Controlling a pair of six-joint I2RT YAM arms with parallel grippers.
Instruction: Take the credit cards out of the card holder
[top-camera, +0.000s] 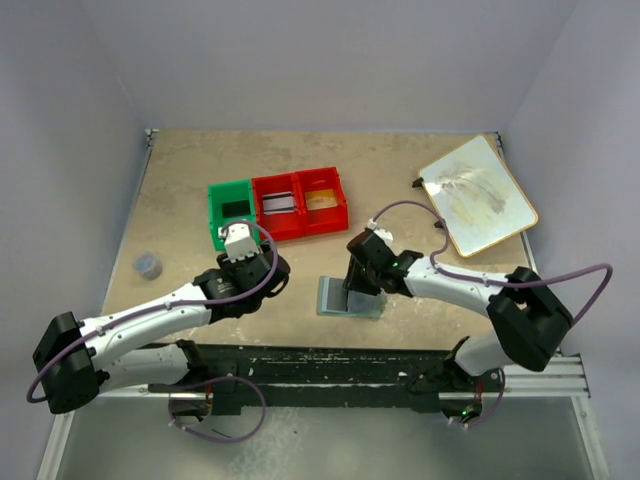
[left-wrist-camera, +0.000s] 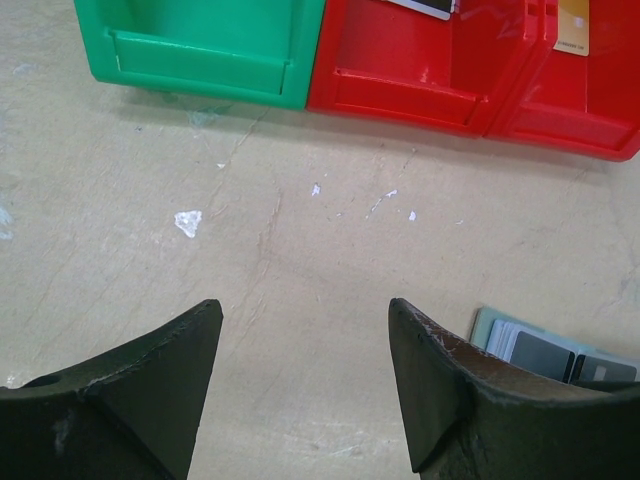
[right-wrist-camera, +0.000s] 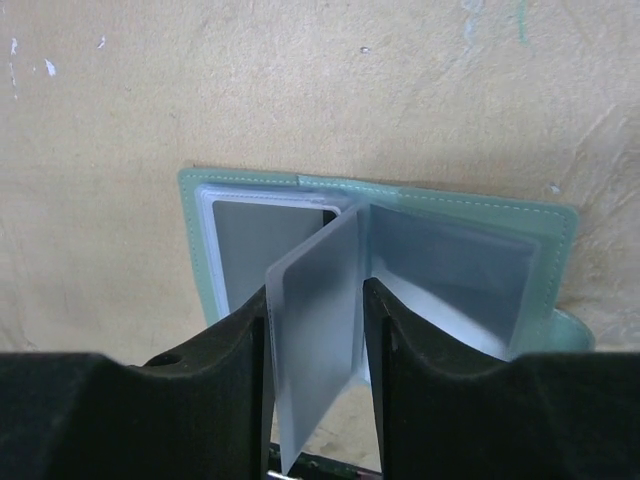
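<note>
The sleeve page (right-wrist-camera: 318, 318) is hinged at the spine. My left gripper needs to keep the card holder's pages (right-wrist-camera: 240, 252) still before my right gripper pulls out a card.
The card holder (top-camera: 350, 297) lies open on the table, grey-green cover (right-wrist-camera: 450, 215) down, also at the lower right of the left wrist view (left-wrist-camera: 540, 345). A greyish card (right-wrist-camera: 260, 240) sits in its left pocket. A translucent sleeve page (right-wrist-camera: 320, 340) stands up from the spine, slanted between my right gripper's fingers. My right gripper (right-wrist-camera: 315, 287) (top-camera: 358, 285) straddles that page with its jaws narrowly apart; the page leans on the left finger. My left gripper (left-wrist-camera: 303, 305) (top-camera: 238, 240) is open and empty over bare table, just short of the bins.
A green bin (top-camera: 232, 208) and two red bins (top-camera: 300, 205) stand in a row behind the grippers. One red bin holds a dark-and-white card (left-wrist-camera: 425, 5), the other a yellow card (left-wrist-camera: 572, 25). A cream board (top-camera: 478, 195) lies at the back right. A small round object (top-camera: 148, 264) sits at the left.
</note>
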